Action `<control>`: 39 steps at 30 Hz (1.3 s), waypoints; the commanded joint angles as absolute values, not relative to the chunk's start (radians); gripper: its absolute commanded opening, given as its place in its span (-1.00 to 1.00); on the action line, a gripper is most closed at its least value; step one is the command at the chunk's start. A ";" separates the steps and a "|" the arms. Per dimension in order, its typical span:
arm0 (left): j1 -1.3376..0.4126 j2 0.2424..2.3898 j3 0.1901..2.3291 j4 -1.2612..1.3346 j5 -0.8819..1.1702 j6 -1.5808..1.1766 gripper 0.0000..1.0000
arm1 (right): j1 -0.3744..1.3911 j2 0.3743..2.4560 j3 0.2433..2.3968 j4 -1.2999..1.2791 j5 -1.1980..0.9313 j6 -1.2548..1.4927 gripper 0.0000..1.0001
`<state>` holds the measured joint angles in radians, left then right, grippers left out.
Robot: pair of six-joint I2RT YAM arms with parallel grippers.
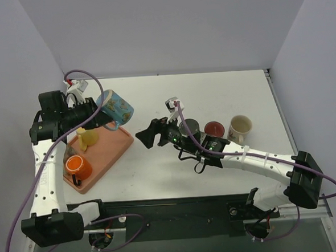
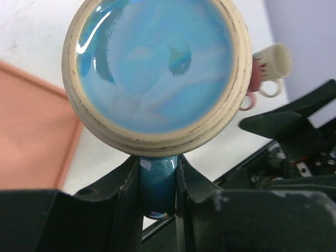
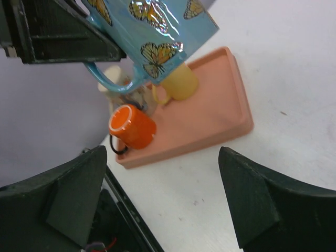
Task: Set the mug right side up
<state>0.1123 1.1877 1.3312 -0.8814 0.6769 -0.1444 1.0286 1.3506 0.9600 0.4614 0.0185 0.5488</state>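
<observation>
The blue mug (image 1: 119, 108) is tilted above the tray in my left gripper, far from the row of mugs (image 1: 215, 129), so my right gripper should take it and put it there.
The blue mug with butterflies (image 1: 116, 108) hangs tilted in the air above the far end of the salmon tray (image 1: 113, 151). My left gripper (image 1: 103, 119) is shut on its blue handle (image 2: 156, 184). In the left wrist view the gripper (image 2: 157, 170) clamps the handle from both sides, and the mug's round cream-ringed end (image 2: 155, 68) fills the frame. The mug also shows at the top of the right wrist view (image 3: 152, 26). My right gripper (image 1: 143, 136) is open and empty over the table's middle, right of the tray; its jaws (image 3: 163, 157) stand wide apart.
An orange mug (image 1: 77, 167) and a yellow mug (image 1: 89, 137) sit on the tray. A red mug (image 1: 214, 129) and a cream mug (image 1: 240, 127) stand at the right, behind my right arm.
</observation>
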 commanded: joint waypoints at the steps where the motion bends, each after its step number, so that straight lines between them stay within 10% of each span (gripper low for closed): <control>1: 0.104 1.105 1.407 -0.689 0.945 -0.352 -1.00 | 1.042 1.354 1.029 0.745 0.012 0.658 0.64; 20: 0.025 1.023 1.269 -0.448 1.230 -0.580 -1.00 | 1.045 1.390 1.155 0.850 -0.037 0.554 0.33; 29: 0.017 1.028 1.238 -0.423 1.206 -0.563 -1.00 | 1.048 1.396 1.201 0.835 -0.057 0.519 -1.00; 33: 0.023 1.037 1.300 -0.612 1.048 -0.354 -0.15 | 1.048 1.329 1.149 0.732 0.049 0.437 -1.00; 39: 0.023 1.046 1.361 -0.821 0.521 -0.119 0.22 | 1.045 1.279 1.207 0.317 0.158 0.255 -1.00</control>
<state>0.0196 1.0573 1.2892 -0.7261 0.8761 -0.3637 1.0508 1.3540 1.1313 0.5083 0.0296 0.3954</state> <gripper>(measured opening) 0.593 0.117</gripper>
